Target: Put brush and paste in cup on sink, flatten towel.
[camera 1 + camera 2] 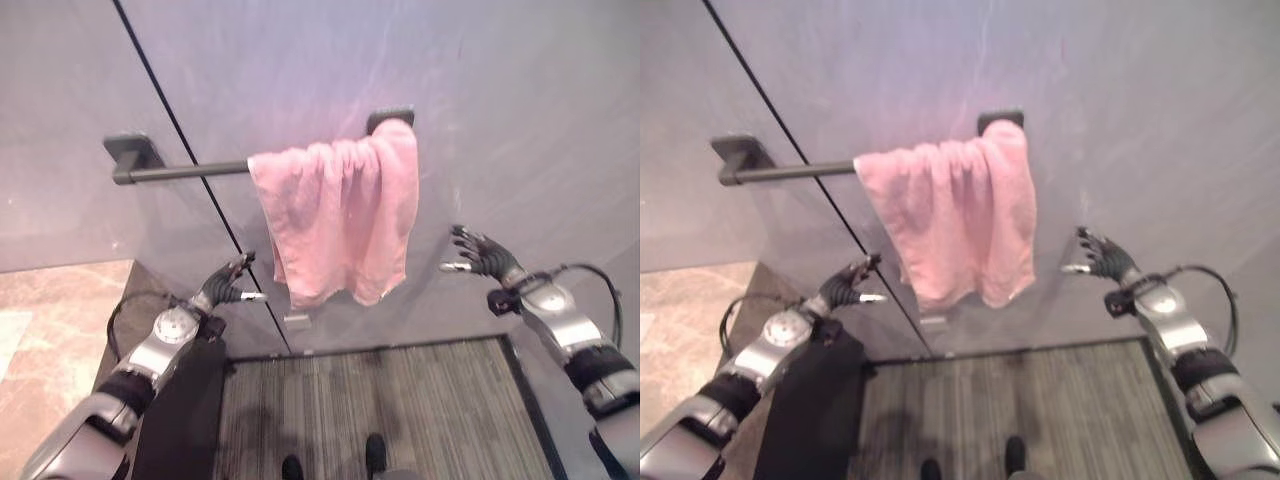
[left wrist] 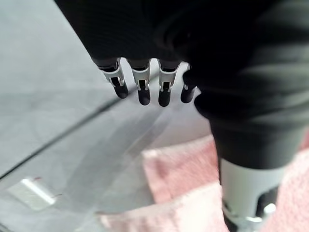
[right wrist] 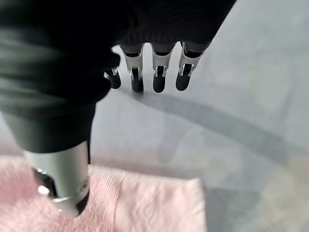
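Observation:
Loose towel pleats [image 1: 335,158] are bunched along the bar. I expect the pink towel [image 1: 338,230] to slide open and cover nearly the whole bar when I pull its lower edge.
A pink towel [image 1: 340,215] hangs bunched toward the right end of a dark wall bar [image 1: 180,172], leaving the bar's left half bare. My left hand [image 1: 222,285] hovers just left of the towel's lower corner, about level with it, open and holding nothing. In the left wrist view its fingers [image 2: 140,87] are straight, with the towel [image 2: 178,169] beyond the thumb. To the right of the towel, a short gap away, my right hand [image 1: 485,255] is open with its fingers spread. The right wrist view shows those fingers [image 3: 159,72] straight above the towel's edge [image 3: 145,203].
The grey wall carries a thin dark diagonal seam [image 1: 190,150] running down behind the bar. A striped grey mat [image 1: 380,410] lies on the floor below. A beige marbled surface [image 1: 50,320] sits at the far left beside a dark panel [image 1: 185,420].

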Robot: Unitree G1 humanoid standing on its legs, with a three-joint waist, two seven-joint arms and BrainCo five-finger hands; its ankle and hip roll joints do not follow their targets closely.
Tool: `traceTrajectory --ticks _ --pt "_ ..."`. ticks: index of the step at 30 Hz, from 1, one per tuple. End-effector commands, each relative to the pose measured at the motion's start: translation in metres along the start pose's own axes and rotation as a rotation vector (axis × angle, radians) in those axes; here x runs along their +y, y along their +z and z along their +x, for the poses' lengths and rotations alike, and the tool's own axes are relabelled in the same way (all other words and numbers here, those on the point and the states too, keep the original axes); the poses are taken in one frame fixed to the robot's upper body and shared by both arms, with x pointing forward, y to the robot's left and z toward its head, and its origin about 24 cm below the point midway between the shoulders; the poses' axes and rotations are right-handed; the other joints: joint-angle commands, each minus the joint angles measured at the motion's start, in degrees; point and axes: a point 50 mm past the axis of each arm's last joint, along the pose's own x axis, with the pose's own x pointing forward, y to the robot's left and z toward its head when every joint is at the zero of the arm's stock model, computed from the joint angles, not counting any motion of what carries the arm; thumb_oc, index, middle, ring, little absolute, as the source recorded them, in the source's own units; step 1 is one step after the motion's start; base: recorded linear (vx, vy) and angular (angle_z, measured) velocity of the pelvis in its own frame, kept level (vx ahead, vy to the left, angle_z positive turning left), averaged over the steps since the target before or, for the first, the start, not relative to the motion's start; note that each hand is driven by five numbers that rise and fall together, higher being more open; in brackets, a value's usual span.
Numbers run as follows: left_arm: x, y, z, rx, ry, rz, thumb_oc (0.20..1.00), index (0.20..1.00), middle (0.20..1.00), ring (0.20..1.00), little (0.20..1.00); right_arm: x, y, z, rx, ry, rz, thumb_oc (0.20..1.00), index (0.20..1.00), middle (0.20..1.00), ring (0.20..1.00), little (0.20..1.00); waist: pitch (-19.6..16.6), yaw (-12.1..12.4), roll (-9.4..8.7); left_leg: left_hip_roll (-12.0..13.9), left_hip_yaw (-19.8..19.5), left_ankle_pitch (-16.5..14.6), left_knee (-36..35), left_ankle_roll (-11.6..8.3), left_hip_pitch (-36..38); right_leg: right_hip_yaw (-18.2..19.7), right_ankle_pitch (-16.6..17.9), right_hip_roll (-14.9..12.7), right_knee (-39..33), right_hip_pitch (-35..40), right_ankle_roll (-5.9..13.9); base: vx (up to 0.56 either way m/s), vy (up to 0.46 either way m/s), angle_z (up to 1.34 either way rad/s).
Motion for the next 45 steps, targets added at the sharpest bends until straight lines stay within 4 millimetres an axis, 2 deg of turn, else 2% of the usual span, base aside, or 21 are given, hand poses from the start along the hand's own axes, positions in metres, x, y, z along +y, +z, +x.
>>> traceTrajectory --ticks 1,4,5,8,10,12,16,22,23,24,25,26,27,28,34,40,42,45 --pt "0.033 0.033 0.007 -0.121 0.098 0.05 1.0 1.0 1.0 1.0 1.0 0.003 0.038 0.017 -0.133 0.008 0.023 1.0 1.0 1.0 1.0 1.0 -0.31 0.67 -4.09 2.38 0.0 5.19 0.05 -3.73 -2.73 3.96 5.25 -6.9 -0.15 -1.48 8.07 -0.03 -0.013 -0.03" --pt "0.036 0.043 0.011 -0.15 0.1 0.06 1.0 1.0 1.0 1.0 1.0 0.005 0.049 0.023 -0.157 0.03 0.031 1.0 1.0 1.0 1.0 1.0 -0.29 0.96 -4.17 2.54 0.09 5.48 0.05 -3.78 -3.89 4.19 5.46 -6.75 -0.15 -2.88 8.0 0.0 -0.015 -0.07" --pt "0.034 0.055 0.016 -0.185 0.097 0.067 1.0 1.0 1.0 1.0 1.0 0.011 0.057 0.027 -0.179 0.056 0.063 1.0 1.0 1.0 1.0 1.0 -0.03 1.13 -4.38 2.74 0.02 5.75 0.05 -3.86 -4.62 4.3 5.61 -6.63 -0.15 -3.74 7.98 0.0 0.0 0.0" --pt "0.03 0.07 0.024 -0.234 0.087 0.075 1.0 1.0 1.0 1.0 1.0 0.019 0.076 0.035 -0.22 0.092 0.063 1.0 1.0 1.0 1.0 1.0 0.56 1.2 -4.79 2.91 -0.1 5.98 0.05 -4.01 -5.15 4.43 5.74 -6.53 -0.15 -4.32 7.91 0.0 0.0 0.0" --pt "0.029 0.073 0.025 -0.242 0.085 0.073 1.0 1.0 1.0 1.0 1.0 0.021 0.078 0.035 -0.229 0.097 0.074 1.0 1.0 1.0 1.0 1.0 0.63 1.17 -4.86 2.9 -0.09 6.02 0.05 -4.03 -5.24 4.4 5.73 -6.51 -0.15 -4.43 7.9 0.01 0.001 -0.02" --pt "0.02 0.082 0.029 -0.279 0.06 0.068 1.0 1.0 1.0 1.0 1.0 0.033 0.091 0.039 -0.274 0.138 0.111 1.0 1.0 1.0 1.0 1.0 0.88 1.03 -5.24 3.04 -0.09 6.09 0.05 -4.06 -5.43 4.49 5.65 -6.4 -0.15 -4.63 7.92 0.03 0.005 -0.08" --pt "0.007 0.09 0.033 -0.314 0.031 0.051 1.0 1.0 1.0 1.0 1.0 0.049 0.105 0.041 -0.324 0.196 0.143 1.0 1.0 1.0 1.0 1.0 0.97 0.79 -5.77 3.05 0.04 5.82 0.05 -4.05 -5.04 4.65 5.48 -6.37 -0.15 -4.48 7.9 0.04 0.007 -0.09" --pt "-0.003 0.094 0.031 -0.349 0.016 0.011 1.0 1.0 1.0 1.0 1.0 0.059 0.112 0.039 -0.377 0.192 0.209 1.0 1.0 1.0 1.0 1.0 1.1 0.63 -6.2 2.88 0.2 5.27 0.05 -3.77 -4.27 4.98 5.34 -6.29 -0.15 -4.01 7.96 0.0 0.0 0.0" --pt "-0.003 0.093 0.031 -0.349 0.02 0.002 1.0 1.0 1.0 1.0 1.0 0.059 0.113 0.039 -0.382 0.184 0.225 0.862 0.862 0.862 0.862 0.862 1.08 0.62 -6.24 2.88 0.31 5.18 0.05 -3.75 -4.06 5.06 5.29 -6.27 -0.15 -3.88 8.0 0.0 0.0 0.0" --pt "-0.003 0.093 0.03 -0.351 0.026 -0.007 1.0 1.0 1.0 1.0 1.0 0.061 0.114 0.039 -0.393 0.182 0.242 0.674 0.674 0.674 0.674 0.674 1.01 0.61 -6.28 2.89 0.36 5.08 0.05 -3.75 -3.79 5.09 5.24 -6.26 -0.15 -3.71 8.01 0.0 0.0 0.0" --pt "-0.004 0.091 0.029 -0.347 0.026 -0.021 0.784 0.784 0.784 0.784 0.784 0.063 0.113 0.038 -0.396 0.181 0.252 0.542 0.542 0.542 0.542 0.542 0.94 0.59 -6.27 2.88 0.44 4.99 0.05 -3.75 -3.55 5.12 5.15 -6.2 -0.15 -3.54 7.98 0.0 0.0 0.0" --pt "-0.004 0.091 0.029 -0.347 0.026 -0.021 0.561 0.561 0.561 0.561 0.561 0.063 0.113 0.038 -0.395 0.181 0.252 0.498 0.498 0.498 0.498 0.498 0.94 0.6 -6.27 2.88 0.45 4.98 0.05 -3.75 -3.53 5.13 5.15 -6.2 -0.15 -3.52 7.98 0.03 0.01 -0.03" --pt "-0.002 0.088 0.026 -0.347 0.034 -0.036 0.363 0.363 0.363 0.363 0.363 0.064 0.11 0.037 -0.395 0.174 0.257 0.2 0.2 0.2 0.2 0.2 0.84 0.58 -6.29 2.88 0.6 4.79 0.05 -3.7 -2.94 5.23 5.02 -6.13 -0.15 -3.17 7.97 0.04 0.005 -0.02" --pt "-0.002 0.085 0.024 -0.342 0.039 -0.045 0.209 0.209 0.209 0.209 0.209 0.067 0.108 0.035 -0.397 0.177 0.267 0.2 0.2 0.2 0.2 0.2 0.69 0.59 -6.32 2.91 0.65 4.66 0.05 -3.68 -2.55 5.3 4.93 -6.09 -0.15 -2.88 7.95 0.05 0.003 -0.02" --pt "0.003 0.067 0.011 -0.311 0.075 -0.065 0.2 0.2 0.2 0.2 0.2 0.071 0.103 0.026 -0.426 0.179 0.296 0.2 0.2 0.2 0.2 0.2 -0.24 0.7 -6.46 2.98 1.14 3.88 0.05 -3.57 -0.51 5.26 4.26 -6.03 -0.15 -1.1 8.03 0.04 0.0 -0.02" --pt "0.014 0.063 -0.007 -0.355 0.162 -0.135 0.2 0.2 0.2 0.2 0.2 0.08 0.12 0.006 -0.551 0.227 0.258 0.2 0.2 0.2 0.2 0.2 -1.61 0.59 -6.86 3.1 0.9 3.26 0.05 -3.62 1.07 4.62 3.5 -5.97 -0.15 0.84 7.96 0.02 0.002 0.01" --pt "0.019 0.067 -0.02 -0.41 0.2 -0.178 0.2 0.2 0.2 0.2 0.2 0.085 0.139 -0.013 -0.659 0.293 0.191 0.2 0.2 0.2 0.2 0.2 -2.14 0.54 -7.37 3.17 0.71 3.1 0.05 -3.73 1.2 4.34 3.56 -5.94 -0.15 1.16 8.03 0.0 0.0 0.0" --pt "0.018 0.065 -0.028 -0.425 0.21 -0.199 0.2 0.2 0.2 0.2 0.2 0.091 0.143 -0.023 -0.692 0.35 0.204 0.2 0.2 0.2 0.2 0.2 -2.59 0.68 -7.99 3.16 0.19 3.11 0.05 -3.81 0.87 3.9 3.49 -6.01 -0.15 1.31 8.02 0.0 0.0 0.01"
